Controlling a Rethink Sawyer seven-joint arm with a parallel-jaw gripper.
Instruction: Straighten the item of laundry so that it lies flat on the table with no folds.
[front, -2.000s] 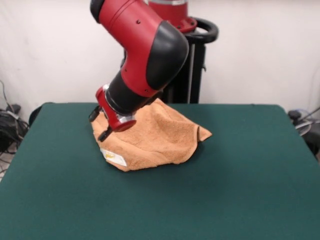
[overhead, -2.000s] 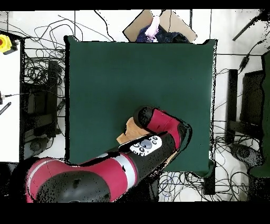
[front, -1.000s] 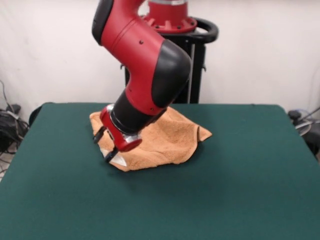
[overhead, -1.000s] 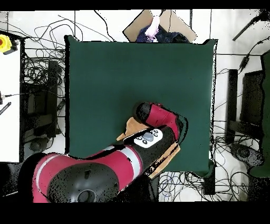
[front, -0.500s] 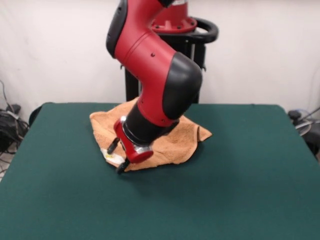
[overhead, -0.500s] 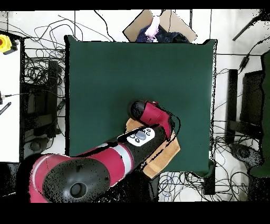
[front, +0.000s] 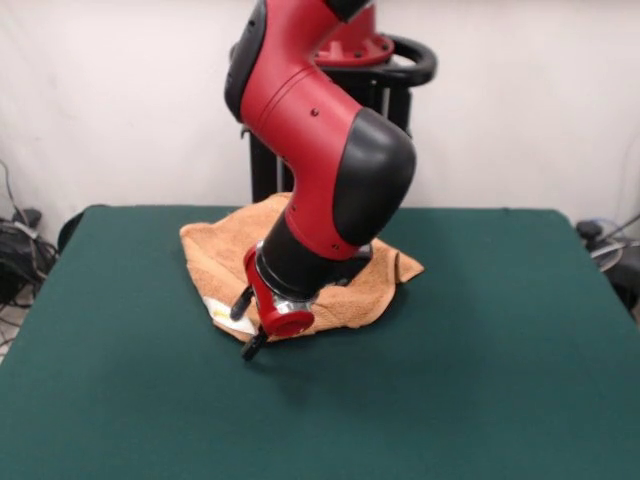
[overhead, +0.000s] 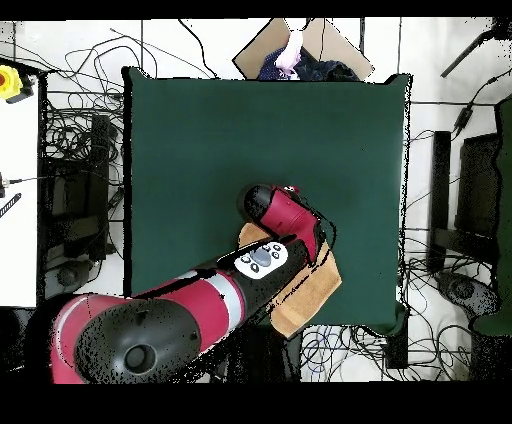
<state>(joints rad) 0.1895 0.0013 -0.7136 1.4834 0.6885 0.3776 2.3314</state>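
The orange-tan towel (front: 350, 310) will open out and pull its far edge along when I tug the towel's labelled corner, because loose folds (front: 216, 268) lie behind the white label.
The orange-tan towel (front: 214, 246) lies crumpled with folds on the far middle of the green table (front: 480, 350). Its white label (front: 216, 311) shows at the near left corner. My gripper (front: 246, 325) is low at that near corner, beside the label, with its two black fingers (front: 240, 301) spread apart around the towel's edge; it looks open. The red and black arm hides the towel's middle. In the overhead view the arm covers most of the towel (overhead: 310, 290), and the gripper (overhead: 288, 190) shows only as small dark tips past the red wrist.
A wide stretch of green table (overhead: 220, 130) surrounds the towel. The robot's black pedestal (front: 390, 150) stands behind the table. In the overhead view a cardboard box (overhead: 330, 40) and some pieces of cloth (overhead: 292, 45) show beyond the table's far edge, and cables lie on the floor.
The arm has swung from the towel's left side across to its near corner and come down lower. In the last half second the gripper shifted slightly right and down past the label.
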